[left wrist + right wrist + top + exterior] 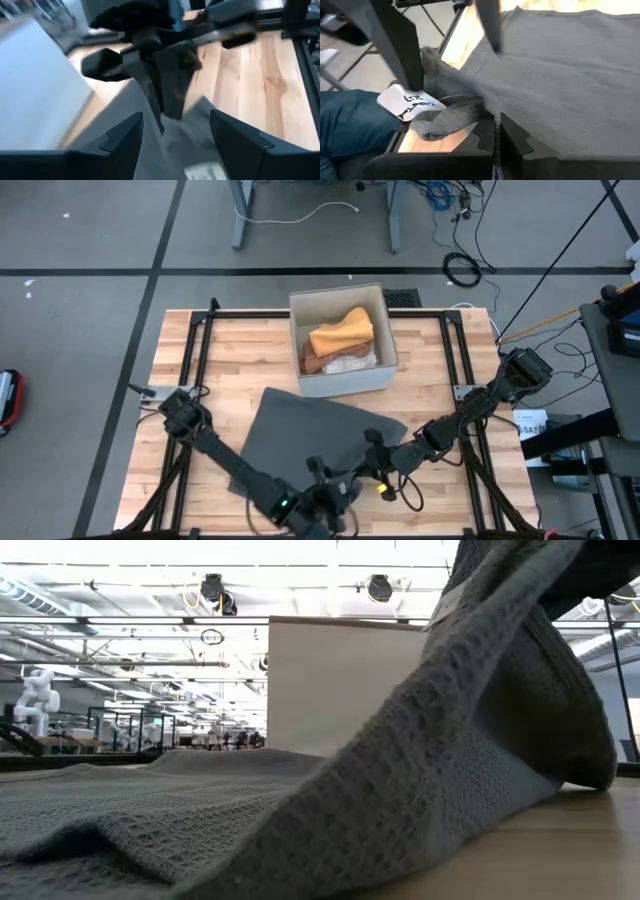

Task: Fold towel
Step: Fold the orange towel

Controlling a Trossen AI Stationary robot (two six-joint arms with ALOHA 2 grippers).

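The grey towel's far part (278, 404) is flat and free on the wood, so the grey towel will slide and turn as the robot pulls the towel's raised part.
A grey waffle-weave towel (305, 430) lies spread on the wooden table, with its near part raised. My right gripper (372, 452) is shut on that raised part, near the table's front edge. In the low view the towel (470, 740) climbs steeply to the upper right. My left gripper (335, 498) stands open just in front of the right one. Its two fingers (120, 145) straddle the rising cloth, and I cannot tell whether they touch it. A white label (410, 102) sits at the towel's lifted edge. My right gripper pinches a bunched piece of the towel's near edge (455, 117) between its two shut fingers, coming in slanted downward from the table's right. That part hangs lifted off the table (167, 92). The cloth slopes down from it, and its far part lies flat on the wood.
A white bin (300, 310) holding orange and brown cloths stands just beyond the towel's far edge. A black frame rail (200, 350) runs along the table's sides. Bare wood (440, 360) shows to the right of the towel.
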